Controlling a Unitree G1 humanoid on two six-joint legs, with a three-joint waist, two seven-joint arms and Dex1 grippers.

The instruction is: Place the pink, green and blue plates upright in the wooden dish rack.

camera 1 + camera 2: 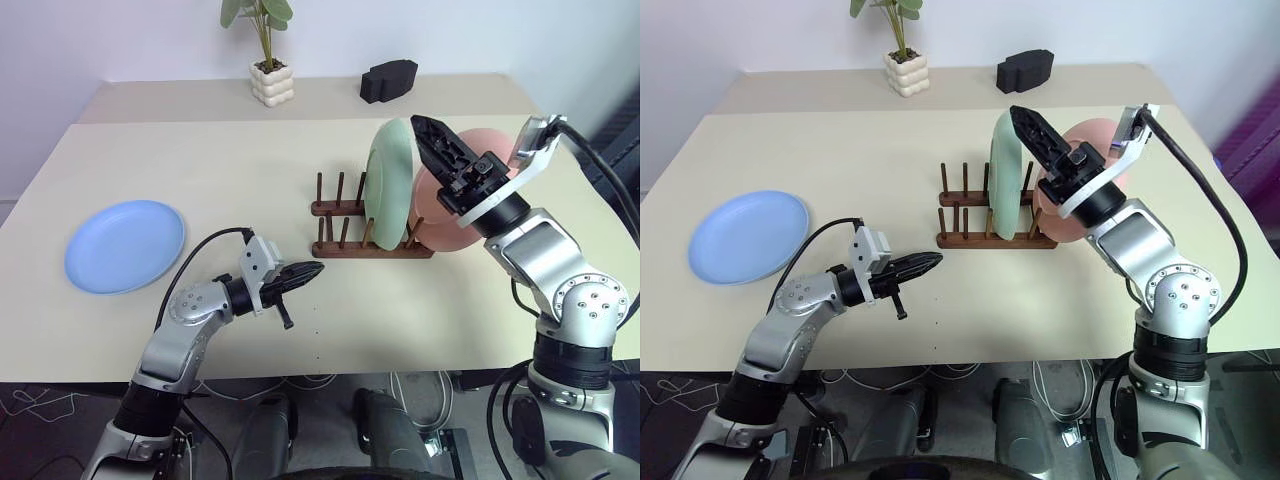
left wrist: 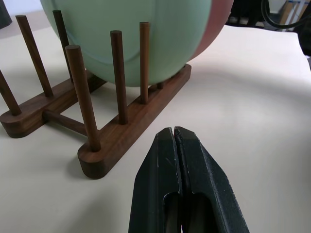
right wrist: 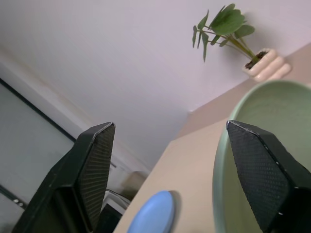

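Note:
My left gripper should pick up the blue plate (image 1: pixel 125 246) by its rim (image 1: pixel 70 258) and pass it over, because the plate lies flat, far from my right gripper at the rack.
The wooden dish rack (image 1: pixel 372 250) stands mid-table. In it the green plate (image 1: pixel 388 185) stands upright between pegs, and the pink plate (image 1: pixel 441 226) stands upright just behind it on the right. Far to the left the blue plate (image 1: pixel 125 245) lies flat on the table. My right gripper (image 3: pixel 170 124) hovers open over the green plate's top rim (image 3: pixel 219 160), which runs close by one finger. My left gripper (image 2: pixel 173 132) is shut and empty, low over the table in front of the rack's near rail (image 2: pixel 131 133).
A potted plant (image 1: pixel 270 62) and a black block (image 1: pixel 388 80) stand at the back on the table's darker strip. The beige table (image 1: pixel 250 160) stretches wide between the blue plate and the rack. Its front edge runs just behind my left arm.

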